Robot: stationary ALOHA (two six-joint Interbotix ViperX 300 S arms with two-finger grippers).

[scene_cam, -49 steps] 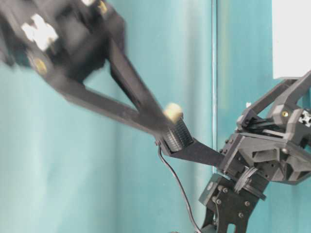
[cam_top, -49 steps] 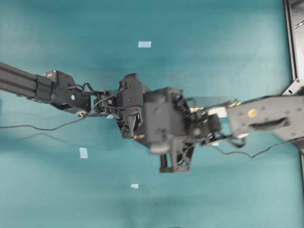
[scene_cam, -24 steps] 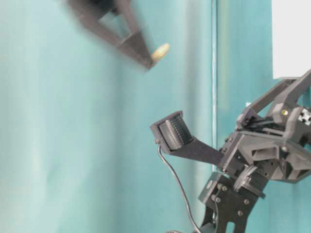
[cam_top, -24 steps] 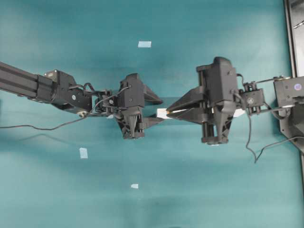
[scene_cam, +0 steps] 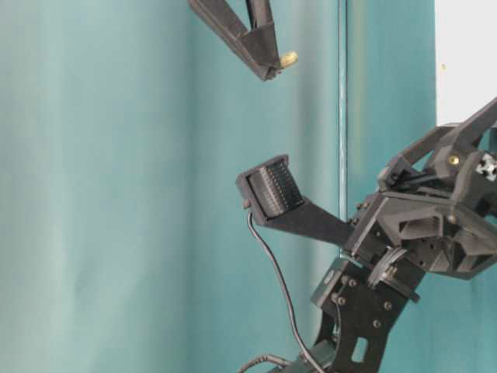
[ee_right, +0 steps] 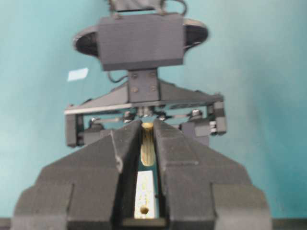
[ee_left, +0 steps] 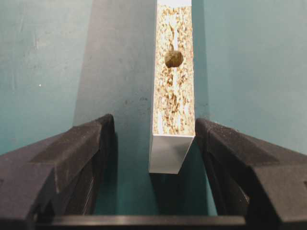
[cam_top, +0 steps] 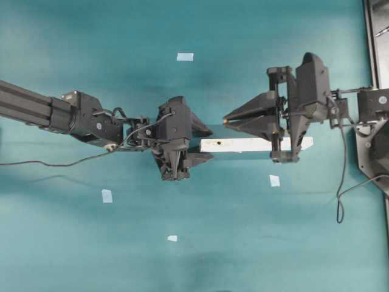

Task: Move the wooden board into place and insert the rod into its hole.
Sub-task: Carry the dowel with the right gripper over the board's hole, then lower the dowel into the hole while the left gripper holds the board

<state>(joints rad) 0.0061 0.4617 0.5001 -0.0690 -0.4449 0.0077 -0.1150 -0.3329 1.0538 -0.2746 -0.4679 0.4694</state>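
Note:
I expect the rod point(cam_top: 226, 120) to stay standing with its top sticking out when I push it in, because the hole in the wooden board point(cam_top: 219, 143) is narrow and round.
The wooden board point(cam_top: 243, 145) lies flat, a long pale strip running left to right. In the left wrist view its speckled face point(ee_left: 174, 96) shows a dark hole point(ee_left: 173, 58). My left gripper point(cam_top: 206, 144) is open, and the board's left end sits between its fingers point(ee_left: 81, 158), nearer the right one, with neither touching. My right gripper point(cam_top: 226, 120) hovers above the board's left part, shut on the rod point(ee_right: 147, 143), a short beige dowel. The rod's tip point(scene_cam: 288, 58) pokes out past the fingertips. Between the right fingers the board and its hole point(ee_right: 144, 210) show below.
Small pale-blue tape squares lie on the teal table: one at the back point(cam_top: 185, 56), one at the left front point(cam_top: 107, 196), one at the front point(cam_top: 172, 238), one just in front of the board point(cam_top: 275, 180). A black frame point(cam_top: 377, 48) edges the right side.
My right arm swung away to the right from over the left gripper, carrying the rod, and now hangs above the board. The left gripper edged right, around the board's end.

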